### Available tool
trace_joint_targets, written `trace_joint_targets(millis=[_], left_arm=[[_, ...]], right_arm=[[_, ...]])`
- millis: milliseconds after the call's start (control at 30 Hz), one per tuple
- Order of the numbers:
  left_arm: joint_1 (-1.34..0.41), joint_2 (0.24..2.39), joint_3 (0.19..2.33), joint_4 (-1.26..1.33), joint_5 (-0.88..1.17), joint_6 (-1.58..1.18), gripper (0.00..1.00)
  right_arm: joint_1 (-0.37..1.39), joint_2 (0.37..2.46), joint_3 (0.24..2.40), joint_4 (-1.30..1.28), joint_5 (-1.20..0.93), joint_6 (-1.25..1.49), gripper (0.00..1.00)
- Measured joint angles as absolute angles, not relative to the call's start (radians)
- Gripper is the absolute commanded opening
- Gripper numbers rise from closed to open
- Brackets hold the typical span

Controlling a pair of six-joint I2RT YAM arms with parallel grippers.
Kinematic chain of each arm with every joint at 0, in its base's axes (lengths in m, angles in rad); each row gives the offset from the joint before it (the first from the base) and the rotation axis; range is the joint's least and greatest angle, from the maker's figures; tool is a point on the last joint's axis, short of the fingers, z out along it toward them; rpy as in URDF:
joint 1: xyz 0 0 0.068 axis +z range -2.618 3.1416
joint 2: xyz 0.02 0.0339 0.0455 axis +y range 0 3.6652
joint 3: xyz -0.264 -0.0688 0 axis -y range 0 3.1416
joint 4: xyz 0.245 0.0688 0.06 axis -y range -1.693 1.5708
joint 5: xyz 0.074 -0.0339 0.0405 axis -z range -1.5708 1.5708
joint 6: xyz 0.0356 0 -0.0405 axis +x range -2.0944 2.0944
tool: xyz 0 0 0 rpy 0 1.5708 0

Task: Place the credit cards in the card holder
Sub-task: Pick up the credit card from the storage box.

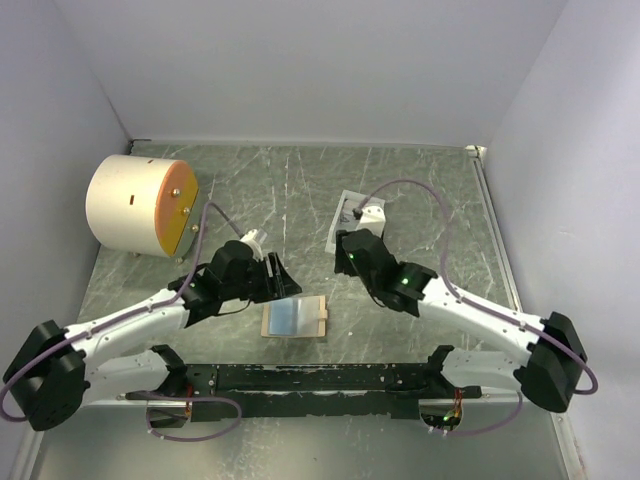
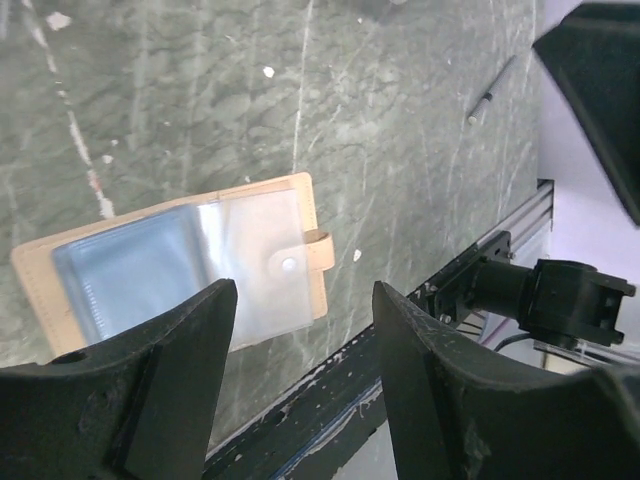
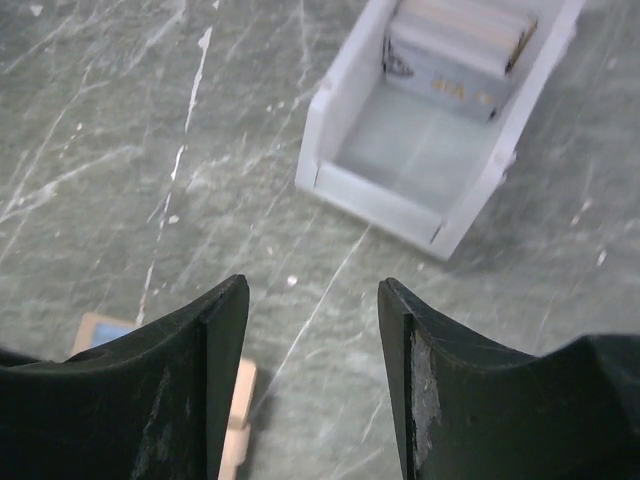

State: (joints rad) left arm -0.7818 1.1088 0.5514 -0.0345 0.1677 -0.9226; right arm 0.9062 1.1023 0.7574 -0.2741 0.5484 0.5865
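My right gripper should go on moving to the upper edge of the pale grey card (image 3: pixel 445 75), as the tray's bottom (image 3: pixel 405 145) is clear before it and leaves finger room, until its fingers straddle the card.
The white card holder (image 3: pixel 440 130) lies on the table ahead of my right gripper (image 3: pixel 312 285), which is open and empty just short of it. Cards (image 3: pixel 455 50) stand stacked at the tray's far end; the facing one is pale grey with small print. In the top view the tray (image 1: pixel 352 212) is partly hidden behind my right gripper (image 1: pixel 346 252). My left gripper (image 2: pixel 305 290) is open and empty, above the right end of the open tan wallet (image 2: pixel 180 265). In the top view it (image 1: pixel 283 278) hangs just behind the wallet (image 1: pixel 295 318). No loose cards show on the table.
A cream cylinder with an orange face (image 1: pixel 135 205) stands at the back left. A black rail (image 1: pixel 300 378) runs along the near edge between the arm bases. Walls close in the table at the back and both sides. The wallet's corner (image 3: pixel 238 400) shows beside my right gripper's left finger.
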Motion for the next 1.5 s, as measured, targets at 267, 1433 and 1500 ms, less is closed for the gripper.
trace_joint_targets(millis=[267,1433,1500], left_arm=[[-0.782,0.981,0.517,-0.142,0.105,-0.899,0.66],[-0.782,0.768,0.410,-0.274,0.052,-0.913,0.66],[-0.782,0.772,0.410,-0.274,0.050,-0.914,0.66]], right_arm=[[0.738,1.369,0.976,-0.230,0.489,0.239,0.55],[0.542,1.878,1.201,-0.128,0.361,-0.577,0.47],[0.542,1.887,1.187,-0.104,0.371,-0.597,0.46]])
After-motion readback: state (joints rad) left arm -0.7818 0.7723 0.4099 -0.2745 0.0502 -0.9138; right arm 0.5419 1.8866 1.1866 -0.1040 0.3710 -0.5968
